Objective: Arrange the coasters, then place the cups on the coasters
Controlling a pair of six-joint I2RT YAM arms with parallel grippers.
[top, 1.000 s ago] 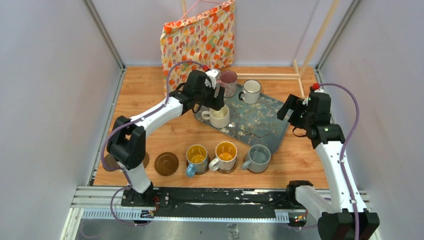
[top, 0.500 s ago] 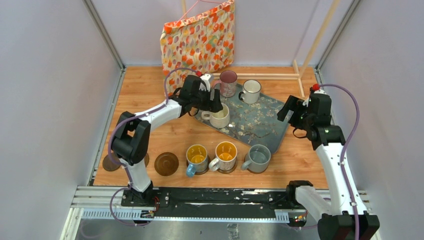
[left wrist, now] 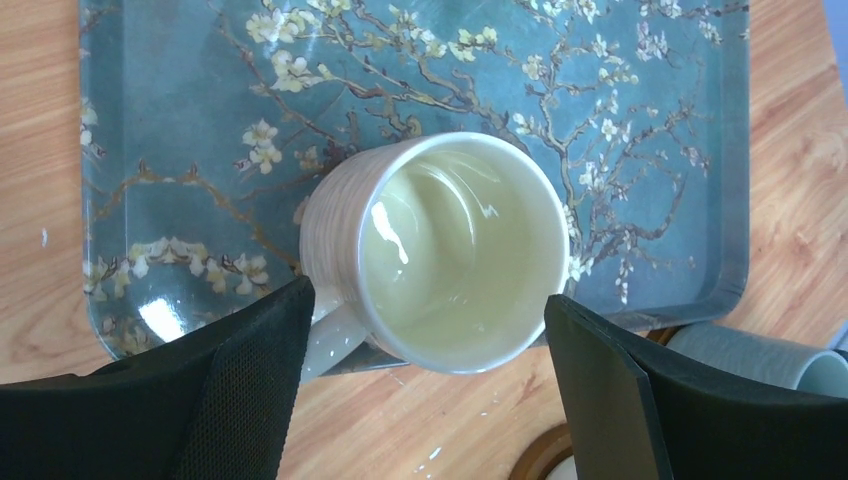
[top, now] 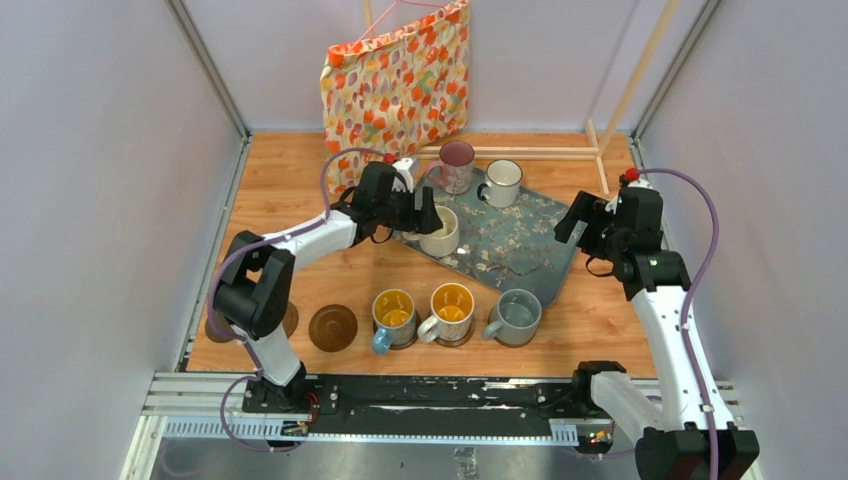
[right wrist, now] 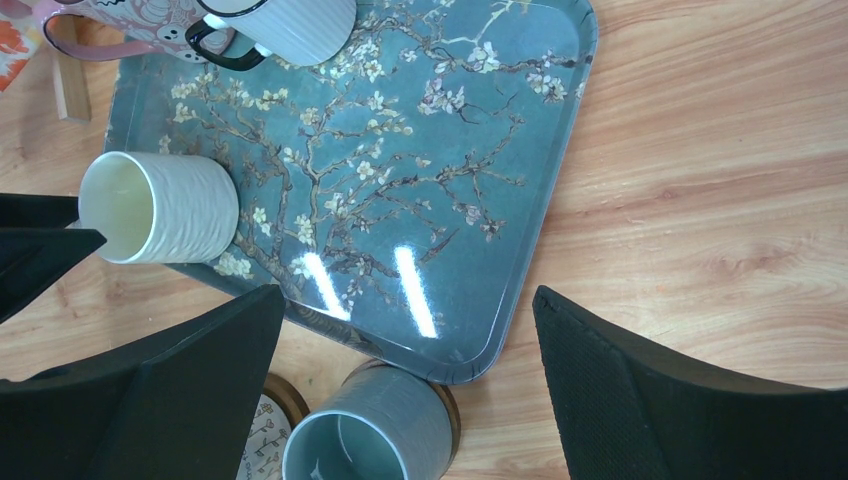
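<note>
The cream cup's handle (left wrist: 334, 338) points past the tray's edge at my open left gripper; I keep moving in until my fingers straddle it, then close.
A cream cup (left wrist: 455, 265) stands on the near left corner of the floral tray (left wrist: 170, 130). My left gripper (left wrist: 425, 385) is open, one finger on each side of the cup's near rim, neither touching it. The cup's handle lies by the left finger (left wrist: 250, 380). From above, the left gripper (top: 428, 215) is level with that cream cup (top: 442, 234). A pink cup (top: 457, 165) and a white dark-rimmed cup (top: 503, 182) stand at the tray's far end. Three cups sit on coasters in front: blue-handled (top: 393, 317), yellow-inside (top: 451, 312), grey (top: 518, 316). My right gripper (right wrist: 405, 390) hangs open above the tray's right edge.
One bare coaster (top: 333, 327) lies left of the front row, and two other coasters are half hidden behind the left arm. A patterned bag (top: 397, 80) leans on the back wall. Wooden sticks (top: 598, 150) lie at the back right.
My left gripper has come down and a little to the left, from above the cream cup to over its handle side. The right arm has not moved.
</note>
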